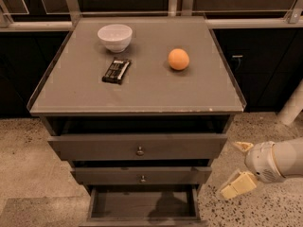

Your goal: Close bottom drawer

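The floor next to the pulled-out bottom drawer is clear, so my gripper should go on moving down past the drawer's side until it gets close to the drawer's front.
The bottom drawer stands pulled out at the foot of the dark grey-brown cabinet, and I look down into its bare inside. Its front runs along the lower picture edge and its knob is out of view. Above it are the middle drawer and the top drawer, each with a small round knob and each standing slightly out. My gripper is low at the right of the cabinet, level with the middle drawer and apart from it. Its two pale fingers are spread and hold nothing.
On the cabinet top are a white bowl, a dark snack bar and an orange. Dark cabinets line the back wall. A white post stands at the far right. The floor is speckled.
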Robot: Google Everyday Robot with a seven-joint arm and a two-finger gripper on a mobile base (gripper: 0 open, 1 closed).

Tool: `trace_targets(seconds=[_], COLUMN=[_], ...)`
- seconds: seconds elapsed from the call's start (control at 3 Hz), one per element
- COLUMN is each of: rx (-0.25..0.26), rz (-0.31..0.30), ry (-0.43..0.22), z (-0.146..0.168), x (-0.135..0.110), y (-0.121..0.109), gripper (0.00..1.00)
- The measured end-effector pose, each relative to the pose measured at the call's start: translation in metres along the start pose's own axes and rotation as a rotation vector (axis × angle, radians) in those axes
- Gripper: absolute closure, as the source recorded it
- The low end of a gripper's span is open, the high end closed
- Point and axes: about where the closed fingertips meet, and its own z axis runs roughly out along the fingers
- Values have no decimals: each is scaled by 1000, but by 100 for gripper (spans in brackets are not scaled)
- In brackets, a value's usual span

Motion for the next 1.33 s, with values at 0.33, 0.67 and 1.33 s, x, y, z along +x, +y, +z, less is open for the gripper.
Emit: trace_targets(seconds=[0.33, 0.67, 1.33], rx=[-12, -33, -101], rz=[100, 252, 428], ry=[-2, -64, -169], z=[14, 46, 121], x=[32, 86, 171], y=[-9, -14, -36], gripper=[0, 0, 0])
